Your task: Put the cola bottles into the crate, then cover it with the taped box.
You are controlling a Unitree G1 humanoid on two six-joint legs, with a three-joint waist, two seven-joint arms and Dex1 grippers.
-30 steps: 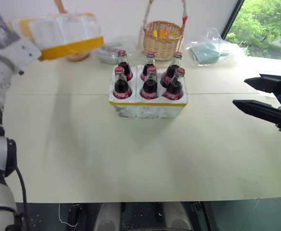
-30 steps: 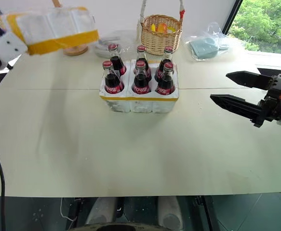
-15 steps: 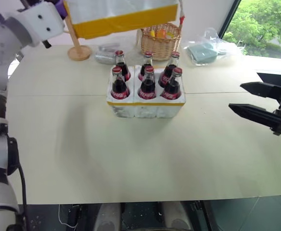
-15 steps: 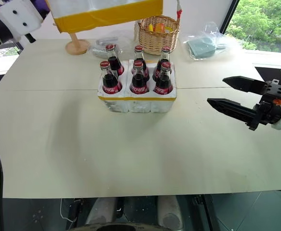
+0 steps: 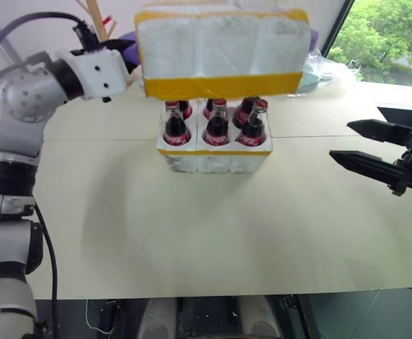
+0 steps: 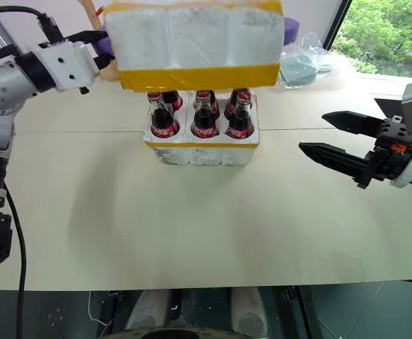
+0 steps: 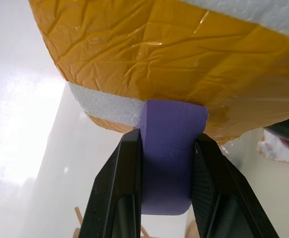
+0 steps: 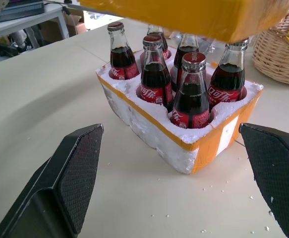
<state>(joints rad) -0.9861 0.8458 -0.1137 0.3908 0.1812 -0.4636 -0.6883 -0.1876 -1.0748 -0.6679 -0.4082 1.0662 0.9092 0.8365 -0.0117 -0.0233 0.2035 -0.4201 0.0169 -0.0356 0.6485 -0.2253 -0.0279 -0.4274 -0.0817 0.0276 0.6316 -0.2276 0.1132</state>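
Observation:
My left gripper holds the taped box (image 5: 223, 86) open side down over the upright bottles and should go on lowering it until it is a little above the crate's rim (image 5: 215, 151), then let it drop into place.
Several cola bottles (image 5: 216, 126) with red caps stand in the wells of the white crate (image 5: 216, 159) at the table's middle. The taped box (image 5: 223, 53), white foam with a yellow band, hangs just above the bottle tops, its open side down. My left gripper (image 7: 167, 141) is shut on a purple tab (image 7: 168, 168) at the box's left end. To the right of the crate and well apart from it, my right gripper (image 6: 312, 131) stands open and level, pointing toward it. In the right wrist view the crate (image 8: 149, 134) lies between its spread fingers (image 8: 60, 183).
A wicker basket (image 8: 278, 54) stands behind the crate. A clear plastic bag with a teal item (image 6: 306, 65) lies at the back right. A wooden stand (image 5: 96, 18) rises at the back left. The table's front edge (image 5: 213, 291) runs near me.
My left arm swung the taped box rightward from the back left of the table to above the crate. The right gripper stayed put and open.

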